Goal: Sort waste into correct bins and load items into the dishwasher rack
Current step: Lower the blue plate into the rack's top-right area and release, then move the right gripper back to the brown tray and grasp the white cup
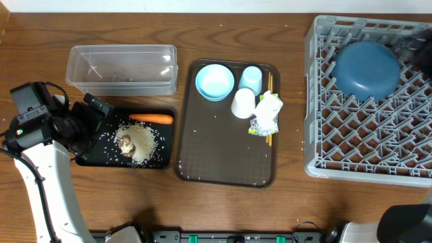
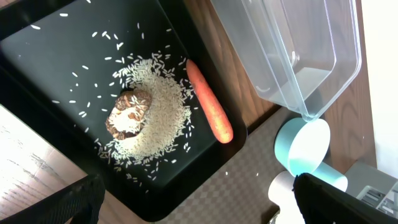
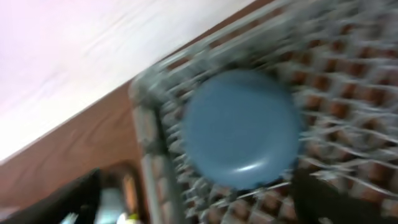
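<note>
The dark blue bowl (image 1: pixel 366 70) sits upside down in the grey rack, so my right gripper goes on toward the white cup (image 1: pixel 244 103) until my fingers close around the cup.
The black tray (image 1: pixel 93 156) holds the orange carrot (image 1: pixel 151 119), the brown food lump (image 1: pixel 125 142) and white rice grains (image 1: pixel 143 142). My left gripper (image 1: pixel 94 123) is open and empty over the tray's left end. In the left wrist view (image 2: pixel 199 208) I see the carrot (image 2: pixel 210 110), lump (image 2: pixel 129 112) and rice (image 2: pixel 158 118). The clear tub (image 1: pixel 121 69) is behind. The dark blue bowl (image 1: pixel 366 69) lies upside down in the grey rack (image 1: pixel 358 135). My right gripper (image 1: pixel 415 47), blurred, is open above it (image 3: pixel 193 205). The wrapper (image 1: pixel 266 115) lies on the chopsticks (image 1: pixel 270 84).
The dark brown serving tray (image 1: pixel 223 155) sits mid-table with the small pale blue bowl (image 1: pixel 214 81), pale blue cup (image 1: pixel 250 77) and white cup (image 1: pixel 244 103). Stray rice grains lie on the serving tray and the table. The rack fills the right side.
</note>
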You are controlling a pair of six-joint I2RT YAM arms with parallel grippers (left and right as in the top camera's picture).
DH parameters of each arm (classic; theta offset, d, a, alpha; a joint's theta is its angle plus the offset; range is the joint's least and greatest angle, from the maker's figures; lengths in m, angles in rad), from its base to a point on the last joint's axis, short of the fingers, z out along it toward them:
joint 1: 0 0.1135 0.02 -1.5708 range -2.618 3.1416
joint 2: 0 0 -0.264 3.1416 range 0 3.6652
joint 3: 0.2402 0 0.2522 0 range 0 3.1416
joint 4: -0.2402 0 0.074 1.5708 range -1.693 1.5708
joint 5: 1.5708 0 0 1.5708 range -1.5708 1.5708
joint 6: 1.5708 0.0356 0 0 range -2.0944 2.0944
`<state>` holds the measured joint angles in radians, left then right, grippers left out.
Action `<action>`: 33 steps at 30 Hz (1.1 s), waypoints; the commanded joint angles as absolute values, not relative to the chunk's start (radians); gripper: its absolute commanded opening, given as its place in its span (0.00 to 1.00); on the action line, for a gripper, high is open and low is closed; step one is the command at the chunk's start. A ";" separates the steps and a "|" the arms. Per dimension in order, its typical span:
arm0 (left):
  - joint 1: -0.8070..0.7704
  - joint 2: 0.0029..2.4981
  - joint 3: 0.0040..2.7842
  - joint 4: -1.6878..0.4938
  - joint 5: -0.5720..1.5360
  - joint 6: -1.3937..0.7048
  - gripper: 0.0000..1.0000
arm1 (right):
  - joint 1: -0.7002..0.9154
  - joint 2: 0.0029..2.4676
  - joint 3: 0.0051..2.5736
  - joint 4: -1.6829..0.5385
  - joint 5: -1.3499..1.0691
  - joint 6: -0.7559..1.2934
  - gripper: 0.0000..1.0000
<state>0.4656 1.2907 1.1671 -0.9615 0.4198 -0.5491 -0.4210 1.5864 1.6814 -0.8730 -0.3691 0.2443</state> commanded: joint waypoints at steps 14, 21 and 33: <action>0.471 1.291 1.177 -0.963 0.426 -0.536 0.98 | 0.213 1.672 1.688 -0.897 -0.230 0.213 0.99; 0.471 1.291 1.177 -0.963 0.426 -0.536 0.98 | 0.398 1.808 1.688 -0.899 -0.072 0.322 0.99; 0.471 1.291 1.177 -0.963 0.426 -0.536 0.98 | 0.600 1.988 1.688 -0.935 0.215 0.569 0.99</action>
